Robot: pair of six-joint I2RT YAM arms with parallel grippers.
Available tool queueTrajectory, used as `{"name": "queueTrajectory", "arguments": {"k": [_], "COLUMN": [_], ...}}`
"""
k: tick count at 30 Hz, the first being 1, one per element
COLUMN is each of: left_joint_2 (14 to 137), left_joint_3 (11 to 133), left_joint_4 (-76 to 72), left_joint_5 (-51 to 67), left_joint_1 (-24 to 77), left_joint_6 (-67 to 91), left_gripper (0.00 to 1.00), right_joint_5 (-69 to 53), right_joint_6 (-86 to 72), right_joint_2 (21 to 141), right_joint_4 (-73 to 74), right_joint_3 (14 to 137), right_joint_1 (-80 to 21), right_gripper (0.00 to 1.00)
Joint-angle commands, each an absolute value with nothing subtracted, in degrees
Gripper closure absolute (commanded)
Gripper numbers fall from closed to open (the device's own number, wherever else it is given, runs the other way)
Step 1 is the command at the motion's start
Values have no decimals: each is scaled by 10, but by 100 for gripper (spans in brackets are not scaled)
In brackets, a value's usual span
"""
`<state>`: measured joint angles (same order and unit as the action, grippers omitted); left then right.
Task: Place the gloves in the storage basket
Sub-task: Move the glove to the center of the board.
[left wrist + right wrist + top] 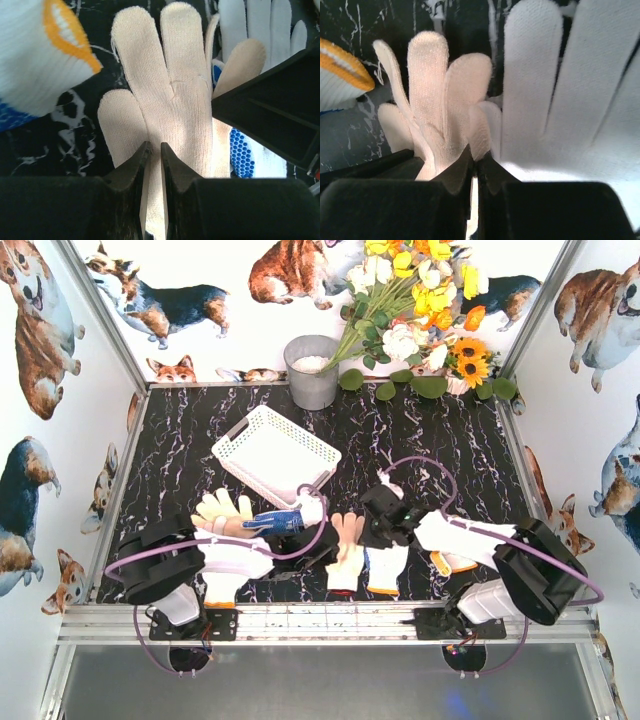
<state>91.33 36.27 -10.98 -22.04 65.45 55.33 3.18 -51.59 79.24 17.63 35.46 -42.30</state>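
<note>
The cream glove's finger point(245, 62) stands folded next to the white glove, so I should first lay the cream glove out flat, and then my left gripper should take the other cream glove point(225, 511).
The white lattice storage basket point(275, 453) lies tilted at mid-table. A cream glove point(347, 548) lies flat in front of it, fingers pointing away from me. My left gripper point(328, 558) is shut on its palm point(170, 100), the jaws point(155, 150) nearly together. My right gripper point(370, 538) is shut on a fold at that glove's right edge point(435, 100), the tips point(474, 157) pinched. A white glove point(385, 565) point(570, 100) lies just right. A blue-dotted glove point(272, 523) lies left, its orange cuff point(65, 35) pointing right. Another cream glove point(222, 512) lies further left.
A grey metal bucket point(312, 370) and a flower bunch point(420, 310) stand at the back. More gloves lie under the left arm point(222, 585) and the right arm point(452, 563). Blue-dotted fabric point(242, 155) shows beneath the cream glove. A metal rail point(320, 622) edges the front.
</note>
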Motion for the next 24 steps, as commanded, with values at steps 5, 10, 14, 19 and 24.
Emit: {"name": "queueTrajectory", "arguments": {"k": [5, 10, 14, 19, 24], "left_joint_2": [977, 1010, 1007, 977, 966], "left_joint_3": [409, 427, 446, 409, 387], "left_joint_4": [-162, -190, -176, -136, -124], "left_joint_5": [-190, -176, -195, -233, -237], "left_joint_1": [664, 665, 665, 654, 639], "left_joint_6": [553, 552, 548, 542, 545], "left_gripper": [92, 92, 92, 92, 92], "right_joint_5": [73, 63, 45, -13, -49], "right_joint_6": [-462, -436, -426, -425, -438], "right_joint_2": [732, 727, 728, 748, 785], "right_joint_4": [244, 251, 252, 226, 187], "right_joint_3": [339, 344, 358, 366, 370], "right_joint_1": [-343, -295, -287, -287, -304], "right_gripper": [100, 100, 100, 100, 100]}}
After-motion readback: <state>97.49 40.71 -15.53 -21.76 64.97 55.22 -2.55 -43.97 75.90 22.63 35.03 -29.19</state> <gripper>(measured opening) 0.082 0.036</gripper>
